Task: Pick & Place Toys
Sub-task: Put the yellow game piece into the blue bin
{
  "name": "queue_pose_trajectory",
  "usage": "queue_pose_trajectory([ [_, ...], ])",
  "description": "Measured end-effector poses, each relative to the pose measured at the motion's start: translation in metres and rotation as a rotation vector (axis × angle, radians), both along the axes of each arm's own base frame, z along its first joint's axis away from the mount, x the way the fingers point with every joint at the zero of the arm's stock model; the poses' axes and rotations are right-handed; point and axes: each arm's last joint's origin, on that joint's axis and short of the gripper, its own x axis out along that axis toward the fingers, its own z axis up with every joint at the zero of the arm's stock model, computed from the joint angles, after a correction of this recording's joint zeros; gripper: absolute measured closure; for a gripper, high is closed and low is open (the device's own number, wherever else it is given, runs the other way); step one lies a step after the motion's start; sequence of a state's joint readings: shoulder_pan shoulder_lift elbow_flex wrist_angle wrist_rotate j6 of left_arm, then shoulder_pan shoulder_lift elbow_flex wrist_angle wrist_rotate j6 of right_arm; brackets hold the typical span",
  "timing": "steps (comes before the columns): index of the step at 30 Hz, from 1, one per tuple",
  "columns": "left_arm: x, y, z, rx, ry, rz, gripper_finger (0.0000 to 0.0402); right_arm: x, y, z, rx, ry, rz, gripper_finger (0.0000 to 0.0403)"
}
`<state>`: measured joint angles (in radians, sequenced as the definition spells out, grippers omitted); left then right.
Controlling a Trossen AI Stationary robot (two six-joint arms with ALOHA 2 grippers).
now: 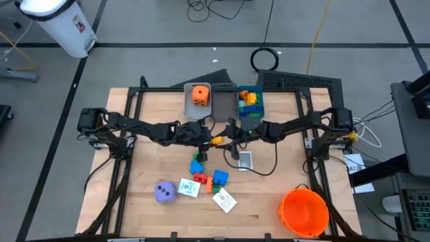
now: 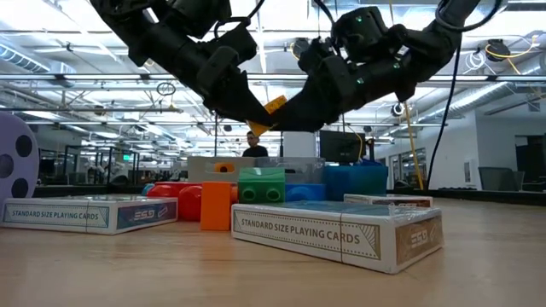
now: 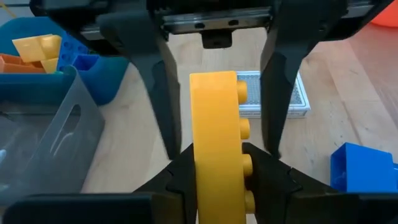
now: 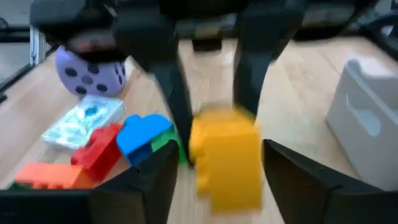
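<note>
The blue bin (image 1: 250, 101) is on my right gripper's side, but my left gripper has the yellow block, so my right gripper should grab the block's loose end (image 3: 214, 90) first.
My left gripper (image 1: 213, 139) is shut on a yellow studded block (image 3: 214, 124) above the table's middle; the block also shows in the low view (image 2: 275, 107). My right gripper (image 4: 217, 149) is open and faces the left one, its fingers (image 3: 280, 87) standing on either side of the block's free end, apart from it. On the table below lie red, blue, green and orange blocks (image 1: 203, 175), a purple die (image 1: 165, 191) and card packs (image 1: 224, 199). An orange die (image 1: 199, 94) sits in a grey bin. My left gripper pinches the yellow block's near end (image 3: 214, 183) between its two fingers, one on the flat face, one on the studded face. The fingers come from the table's left, slanting down. The block sticks out ahead of the fingers, lifted clear of the table.
A grey bin (image 1: 190, 107) and a blue bin (image 1: 250, 111) holding blocks stand at the table's far middle. An orange bucket (image 1: 304, 212) stands at the near right corner. A card pack (image 1: 245, 160) lies right of centre.
</note>
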<state>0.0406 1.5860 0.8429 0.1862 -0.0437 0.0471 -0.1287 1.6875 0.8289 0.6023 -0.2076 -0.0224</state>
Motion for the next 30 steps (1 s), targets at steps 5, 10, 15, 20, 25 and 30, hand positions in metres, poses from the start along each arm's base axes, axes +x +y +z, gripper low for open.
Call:
queue_pose_trajectory([
  [5, -0.001, 0.001, 0.000, -0.002, 0.008, 0.003, 0.0303, 0.001, 0.000, 0.004, -0.013, -0.017, 0.007, 0.0227],
  [10, -0.001, 0.001, -0.001, -0.005, 0.017, 0.005, 0.0284, -0.001, 0.000, 0.009, -0.016, -0.028, 0.009, 0.0272],
  [15, -0.001, 0.001, -0.001, -0.007, 0.019, 0.002, 0.0286, -0.003, 0.001, 0.010, -0.026, -0.011, 0.015, 0.0303],
  [20, -0.001, 0.001, -0.001, -0.008, 0.013, -0.002, 0.0303, -0.005, 0.001, 0.011, -0.045, 0.002, 0.023, 0.0311],
  [25, 0.000, 0.002, 0.000, -0.002, 0.004, 0.011, 0.0259, -0.005, 0.001, 0.011, -0.042, 0.006, 0.019, 0.0309],
  [30, -0.002, 0.002, 0.004, -0.012, -0.005, 0.030, 0.0194, -0.010, 0.000, 0.015, -0.046, 0.031, 0.019, 0.0311],
])
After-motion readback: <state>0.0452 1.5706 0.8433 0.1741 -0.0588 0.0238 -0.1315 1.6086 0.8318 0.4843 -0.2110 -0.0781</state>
